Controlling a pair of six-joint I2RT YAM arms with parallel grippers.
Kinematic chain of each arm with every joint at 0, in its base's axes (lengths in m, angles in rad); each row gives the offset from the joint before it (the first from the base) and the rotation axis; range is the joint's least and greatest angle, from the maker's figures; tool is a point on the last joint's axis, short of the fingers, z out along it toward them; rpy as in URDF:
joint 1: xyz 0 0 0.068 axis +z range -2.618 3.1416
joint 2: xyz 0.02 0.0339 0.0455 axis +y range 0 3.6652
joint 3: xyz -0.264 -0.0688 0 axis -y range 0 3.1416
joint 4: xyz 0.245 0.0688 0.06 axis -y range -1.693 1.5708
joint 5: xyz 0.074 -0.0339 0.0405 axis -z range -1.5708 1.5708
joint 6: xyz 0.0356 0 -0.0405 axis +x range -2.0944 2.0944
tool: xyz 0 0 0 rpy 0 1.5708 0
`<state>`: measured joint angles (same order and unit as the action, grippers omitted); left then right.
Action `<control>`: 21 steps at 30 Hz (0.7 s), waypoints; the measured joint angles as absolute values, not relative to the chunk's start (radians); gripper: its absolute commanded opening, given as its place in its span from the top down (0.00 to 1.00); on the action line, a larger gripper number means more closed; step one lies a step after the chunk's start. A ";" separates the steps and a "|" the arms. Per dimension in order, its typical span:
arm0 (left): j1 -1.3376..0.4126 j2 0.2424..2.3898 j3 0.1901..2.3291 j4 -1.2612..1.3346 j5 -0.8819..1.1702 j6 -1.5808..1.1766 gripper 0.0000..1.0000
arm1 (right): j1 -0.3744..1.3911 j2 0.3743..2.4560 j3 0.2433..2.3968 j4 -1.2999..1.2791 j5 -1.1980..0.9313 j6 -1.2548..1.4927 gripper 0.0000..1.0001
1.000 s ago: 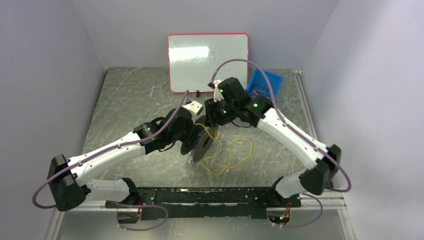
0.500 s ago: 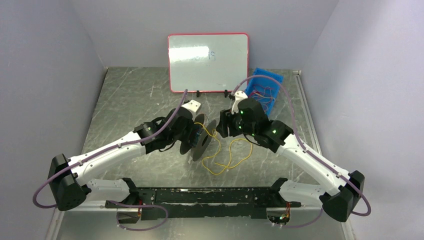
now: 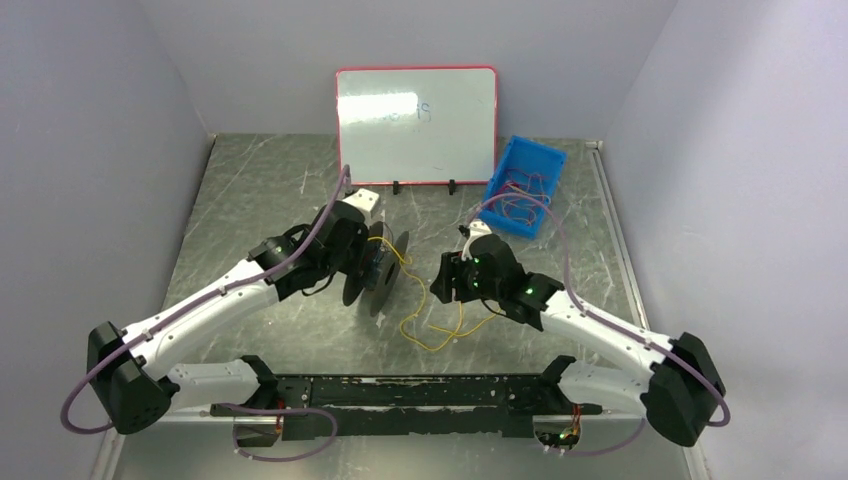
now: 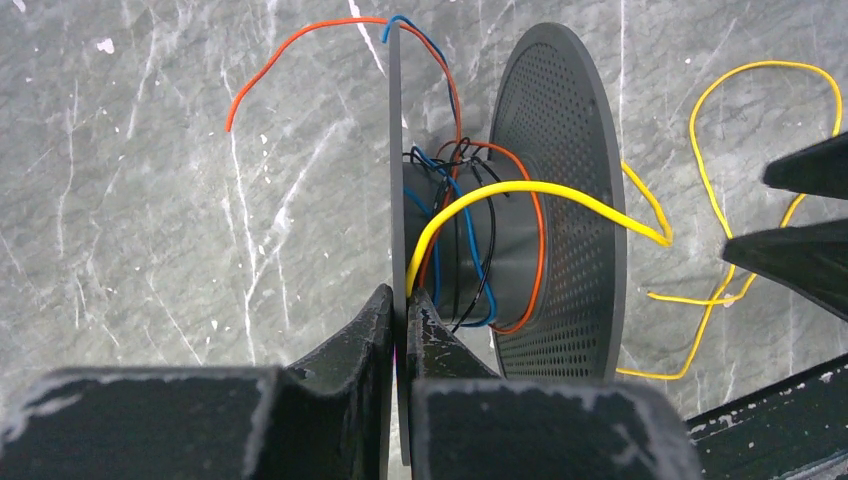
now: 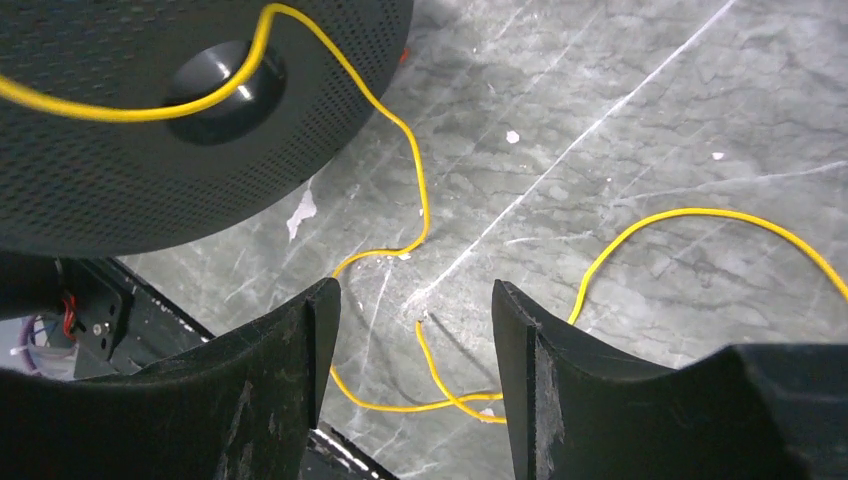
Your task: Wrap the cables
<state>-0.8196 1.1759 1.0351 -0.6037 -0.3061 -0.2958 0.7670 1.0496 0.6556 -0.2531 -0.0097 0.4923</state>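
Note:
The yellow cable point(image 3: 422, 286) is standing in a round bow point(image 5: 270, 18) over the black spool's edge, so I expect it to arch rather than sag when I lift it.
A black spool point(image 3: 378, 270) with perforated flanges point(image 4: 560, 180) hangs above the table, my left gripper point(image 4: 402, 305) shut on its near flange's edge. Orange, blue and black cables are wound on its hub. A yellow cable point(image 4: 540, 190) runs from the hub down to loose loops point(image 3: 450, 325) on the table. One orange cable end point(image 4: 290, 45) sticks out free. My right gripper point(image 5: 415, 300) is open, hovering low over the yellow cable's loose end point(image 5: 440, 375), nothing between its fingers. It sits right of the spool point(image 5: 100, 190).
A blue bin point(image 3: 547, 158) holding more thin cables stands at the back right. A red-framed whiteboard point(image 3: 416, 125) leans at the back. A black rail point(image 3: 420, 392) runs along the near edge, between the arm bases.
My right gripper left the spool, swung right, then came down and nearer over the loose yellow loops, and its jaws opened wider. The left arm moved the spool slightly left and back.

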 measured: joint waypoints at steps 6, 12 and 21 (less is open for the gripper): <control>-0.819 1.152 1.035 -0.622 -0.284 -0.300 0.93 | 0.767 1.175 0.600 -0.083 -0.048 0.537 0.39; -0.817 1.146 1.035 -0.626 -0.280 -0.307 0.93 | 0.767 1.311 0.587 0.065 -0.099 0.566 0.39; -0.813 1.124 1.035 -0.626 -0.263 -0.315 0.93 | 0.767 1.452 0.549 0.224 -0.133 0.593 0.64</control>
<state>-0.8131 1.1244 1.0351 -0.6262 -0.2634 -0.3153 0.7670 1.4525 0.5488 0.2237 -0.1333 0.5926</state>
